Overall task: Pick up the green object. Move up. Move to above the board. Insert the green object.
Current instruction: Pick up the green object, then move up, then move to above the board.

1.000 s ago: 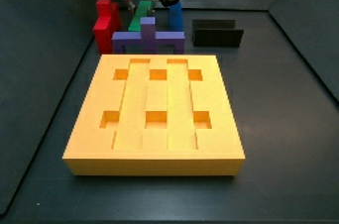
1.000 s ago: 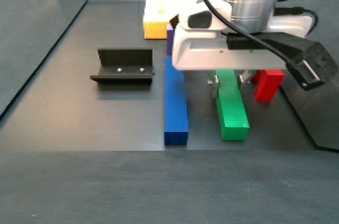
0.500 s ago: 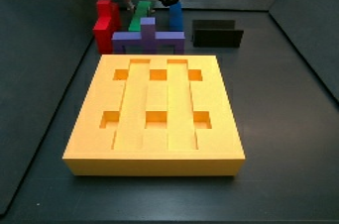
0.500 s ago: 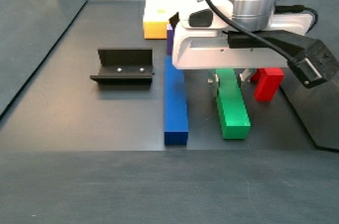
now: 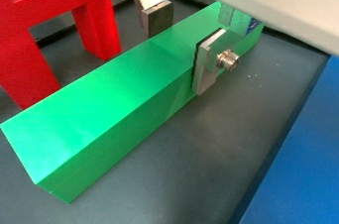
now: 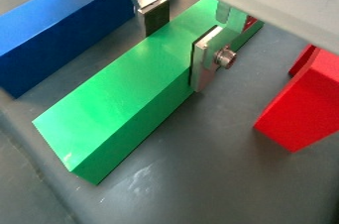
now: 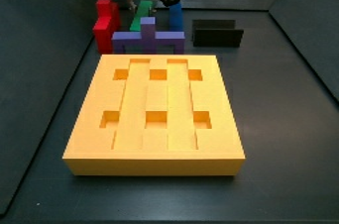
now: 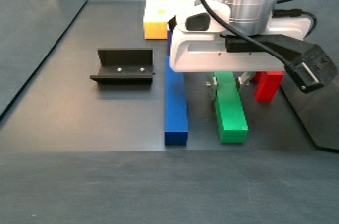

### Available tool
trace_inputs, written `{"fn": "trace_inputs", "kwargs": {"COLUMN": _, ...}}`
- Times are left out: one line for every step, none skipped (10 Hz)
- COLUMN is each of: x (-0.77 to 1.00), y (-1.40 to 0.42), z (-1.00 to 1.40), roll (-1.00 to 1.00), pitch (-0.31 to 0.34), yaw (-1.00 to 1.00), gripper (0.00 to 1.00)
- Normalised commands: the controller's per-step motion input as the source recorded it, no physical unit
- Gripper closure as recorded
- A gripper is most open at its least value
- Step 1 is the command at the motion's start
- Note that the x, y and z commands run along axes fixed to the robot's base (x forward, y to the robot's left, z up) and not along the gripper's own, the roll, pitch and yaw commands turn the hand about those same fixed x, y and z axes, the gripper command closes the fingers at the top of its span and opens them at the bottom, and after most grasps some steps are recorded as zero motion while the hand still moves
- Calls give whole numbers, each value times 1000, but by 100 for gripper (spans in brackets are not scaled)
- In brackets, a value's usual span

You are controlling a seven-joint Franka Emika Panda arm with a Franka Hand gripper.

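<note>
My gripper will lift the green object, and its long near end (image 5: 73,144) should stay level, because flat fingers (image 5: 208,62) are on either side of the straight sides of the green object's far half.
The green object (image 8: 232,109) lies flat on the dark floor between the blue block (image 8: 175,104) and the red block (image 8: 269,82). It also shows in a side view (image 7: 139,12) and in both wrist views (image 5: 126,99) (image 6: 133,94). My gripper (image 8: 225,75) is low over the green object's far half and straddles it, closed (image 5: 183,45) (image 6: 180,42). One finger (image 5: 211,61) rests against the green object's side, and the other finger (image 5: 155,15) rests against the opposite side. The orange-yellow board (image 7: 157,109) with six square holes lies apart from it, and its end shows behind the gripper (image 8: 159,10).
The black fixture (image 8: 123,66) stands left of the blue block and also shows in a side view (image 7: 219,33). The red block (image 5: 54,15) and the blue block (image 6: 59,25) flank the green object closely. Dark walls enclose the floor.
</note>
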Motion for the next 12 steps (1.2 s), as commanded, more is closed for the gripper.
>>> {"fn": "trace_inputs", "kwargs": {"x": 0, "y": 0, "z": 0, "roll": 0, "pitch": 0, "yaw": 0, "gripper": 100}}
{"fn": "trace_inputs", "kwargs": {"x": 0, "y": 0, "z": 0, "roll": 0, "pitch": 0, "yaw": 0, "gripper": 100}}
{"fn": "trace_inputs", "kwargs": {"x": 0, "y": 0, "z": 833, "roll": 0, "pitch": 0, "yaw": 0, "gripper": 100}}
{"fn": "trace_inputs", "kwargs": {"x": 20, "y": -65, "z": 784, "roll": -7, "pitch": 13, "yaw": 52, "gripper": 100}}
{"fn": "trace_inputs", "kwargs": {"x": -4, "y": -56, "z": 566, "roll": 8, "pitch": 43, "yaw": 53, "gripper": 100}}
{"fn": "trace_inputs", "kwargs": {"x": 24, "y": -11, "z": 203, "roll": 56, "pitch": 31, "yaw": 30, "gripper": 100}}
{"fn": "trace_inputs", "kwargs": {"x": 0, "y": 0, "z": 1400, "roll": 0, "pitch": 0, "yaw": 0, "gripper": 100}}
{"fn": "trace_inputs", "kwargs": {"x": -10, "y": 3, "z": 1400, "roll": -3, "pitch": 9, "yaw": -8, "gripper": 100}}
{"fn": "trace_inputs", "kwargs": {"x": -43, "y": -2, "z": 1400, "roll": 20, "pitch": 34, "yaw": -7, "gripper": 100}}
{"fn": "trace_inputs", "kwargs": {"x": -20, "y": 1, "z": 1400, "roll": 40, "pitch": 12, "yaw": 0, "gripper": 100}}
{"fn": "trace_inputs", "kwargs": {"x": 6, "y": 2, "z": 1400, "roll": 10, "pitch": 44, "yaw": 6, "gripper": 100}}
{"fn": "trace_inputs", "kwargs": {"x": 7, "y": 3, "z": 1400, "roll": -6, "pitch": 61, "yaw": -1, "gripper": 100}}
